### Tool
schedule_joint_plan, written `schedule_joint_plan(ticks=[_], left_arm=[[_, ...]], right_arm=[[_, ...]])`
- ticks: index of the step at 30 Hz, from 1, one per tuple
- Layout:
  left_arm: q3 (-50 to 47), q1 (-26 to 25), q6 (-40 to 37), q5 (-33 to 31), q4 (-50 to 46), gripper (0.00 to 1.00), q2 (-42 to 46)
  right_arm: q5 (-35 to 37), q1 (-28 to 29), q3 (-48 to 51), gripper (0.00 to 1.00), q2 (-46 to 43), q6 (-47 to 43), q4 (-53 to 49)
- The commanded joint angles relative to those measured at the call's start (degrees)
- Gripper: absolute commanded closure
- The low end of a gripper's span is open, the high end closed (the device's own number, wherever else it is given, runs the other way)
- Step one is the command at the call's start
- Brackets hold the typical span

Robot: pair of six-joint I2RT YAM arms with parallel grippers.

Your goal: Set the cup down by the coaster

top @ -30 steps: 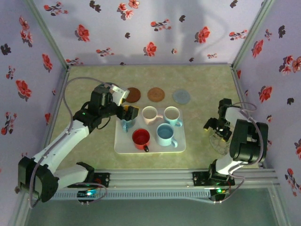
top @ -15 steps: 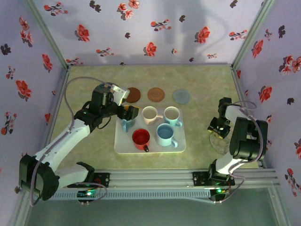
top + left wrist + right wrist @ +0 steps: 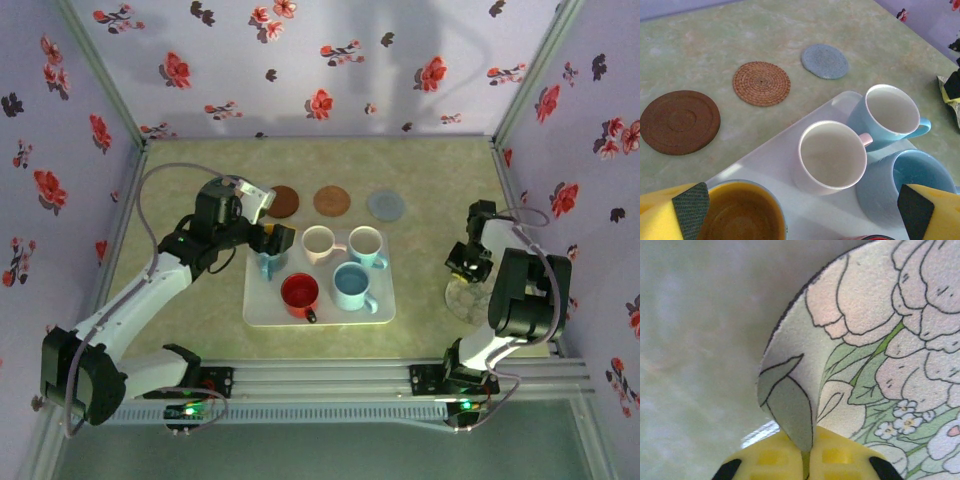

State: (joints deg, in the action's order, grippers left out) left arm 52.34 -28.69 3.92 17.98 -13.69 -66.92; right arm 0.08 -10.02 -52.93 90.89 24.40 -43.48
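Observation:
The space [image 3: 440,207] next to the grey-blue coaster is open, so my right gripper should keep moving the floral coaster [image 3: 466,300] by its edge into that spot until it joins the row.
A white tray [image 3: 265,305] holds several cups: a blue one with a yellow inside [image 3: 268,266] [image 3: 740,215], a pinkish-white one [image 3: 318,243] [image 3: 832,155], a light blue one [image 3: 366,243] [image 3: 890,112], a blue one [image 3: 352,285] [image 3: 920,177] and a red one [image 3: 300,293]. My left gripper [image 3: 268,244] [image 3: 800,220] hangs open over the tray's back left, the yellow-inside cup just inside its left finger. My right gripper [image 3: 467,262] [image 3: 805,460] is shut on the curled-up edge of a floral coaster [image 3: 462,297] [image 3: 880,340] at the right side of the table.
Three round coasters lie in a row behind the tray: brown [image 3: 283,201] [image 3: 679,121], woven orange [image 3: 332,200] [image 3: 761,83] and grey-blue [image 3: 385,205] [image 3: 825,61]. Flowered walls close in the table on three sides. The tray [image 3: 765,155] fills the centre.
The right gripper has shifted slightly toward the back and closed on the floral coaster's edge. The left arm has hardly moved.

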Motion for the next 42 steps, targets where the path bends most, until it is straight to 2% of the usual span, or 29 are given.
schedule_joint_plan(ticks=[1,12,29,42], left_arm=[[1.3,-0.5,0.0,-0.8,0.9,0.0,-0.3],[4.2,-0.5,-3.5,-1.7,-1.2,0.0,-1.7],[5.3,-0.4,-4.3,-2.2,-2.7,0.0,-2.9],[6.6,0.2,-4.7,-2.4,-3.6,0.0,-4.3]], right_arm=[[-2.7,0.3,-4.0,0.97,1.4,-0.2,1.5],[-3.0,1.6,-15.9,0.97,8.7,0.2,1.4],[-4.6,4.1,-35.3,0.98,23.2,0.3,0.6],[-5.6,5.6,-46.3,0.97,32.6,-0.8,-0.4]])
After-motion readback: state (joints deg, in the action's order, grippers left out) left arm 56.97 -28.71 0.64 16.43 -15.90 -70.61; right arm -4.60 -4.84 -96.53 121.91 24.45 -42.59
